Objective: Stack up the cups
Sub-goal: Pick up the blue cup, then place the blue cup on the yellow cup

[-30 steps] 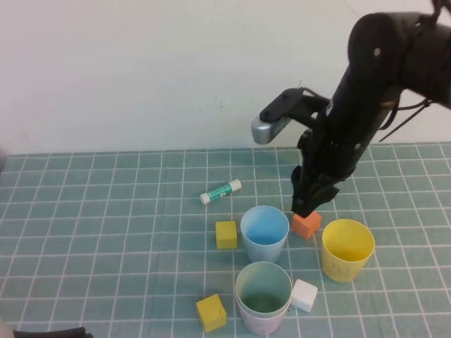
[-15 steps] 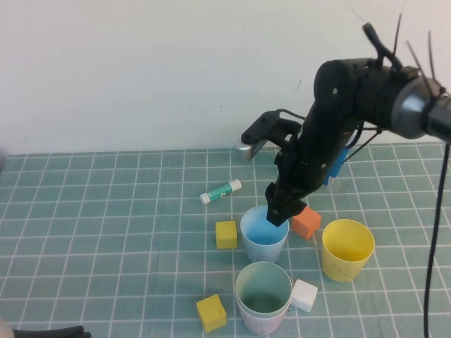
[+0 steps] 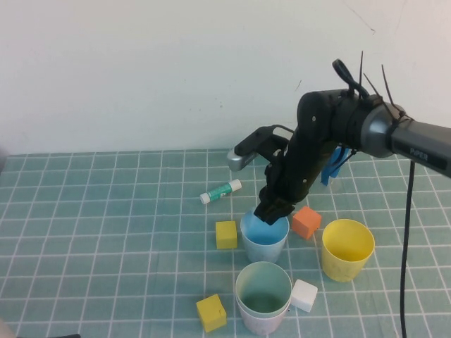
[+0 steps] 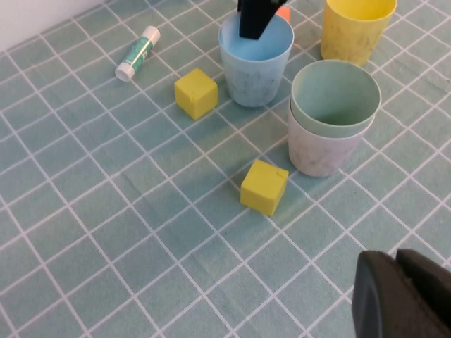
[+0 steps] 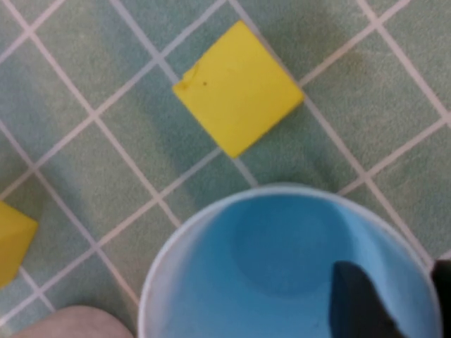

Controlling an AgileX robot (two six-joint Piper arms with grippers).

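I expect the light blue cup to go down into the yellow cup with its rim staying above when I lower it, because it tapers toward its base.
The light blue cup stands upright mid-table; it also shows in the left wrist view and the right wrist view. My right gripper is open at its far-right rim, one finger inside the cup and the other outside. The pale green cup sits nested in the pink cup nearer the front. The yellow cup stands alone at the right. My left gripper is shut and empty, high at the front left, away from the cups.
Two yellow cubes, an orange cube and a white cube lie around the cups. A glue stick lies behind them. A white wall runs along the back of the green grid mat.
My right gripper has moved left and down from above the orange cube to the light blue cup's rim. The cups have not moved.
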